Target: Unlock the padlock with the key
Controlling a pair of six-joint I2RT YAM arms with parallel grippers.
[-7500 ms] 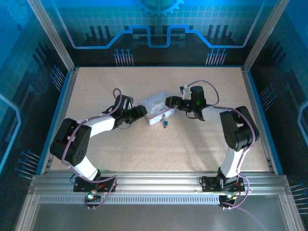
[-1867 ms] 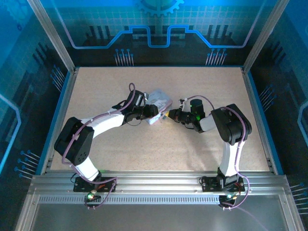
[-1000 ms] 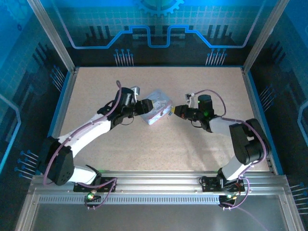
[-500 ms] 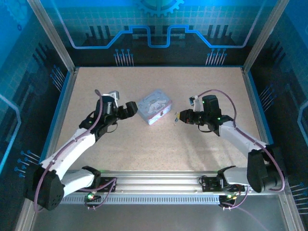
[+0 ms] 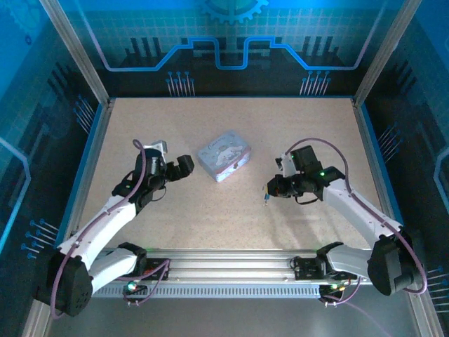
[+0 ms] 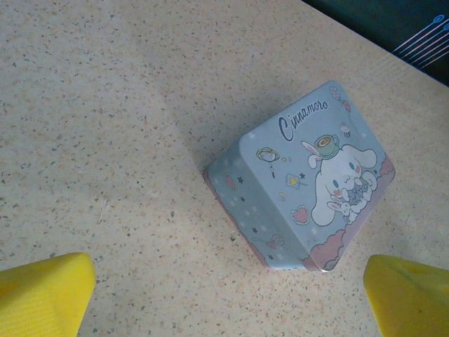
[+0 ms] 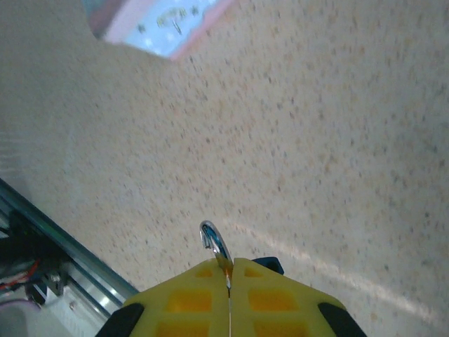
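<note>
My right gripper should keep lowering the padlock until it rests on the table, as the padlock's shackle (image 7: 212,236) is open and the tabletop (image 5: 258,215) near the rail is clear.
My right gripper (image 5: 271,189) hovers right of the tin, shut on the padlock (image 5: 266,201), a tiny dark speck with a bluish glint. In the right wrist view the padlock's silver shackle (image 7: 216,247) curves out from between the closed yellow fingers (image 7: 182,298), one end free, and a bit of its dark blue body (image 7: 271,265) peeks from behind them. The key is hidden. My left gripper (image 5: 184,167) stands open left of the tin. Its two yellow fingertips (image 6: 42,295) sit wide apart with bare table between them.
The pale blue cartoon tin (image 5: 224,156) lies flat mid-table, lid shut, also in the left wrist view as a tin (image 6: 309,189) just ahead of the left fingers. A metal rail (image 5: 231,270) runs along the near edge, and blue walls enclose the tabletop.
The left gripper opened, let go of the tin and drew back to the left. The right gripper carried the padlock away from the tin, rightward and toward the near edge.
</note>
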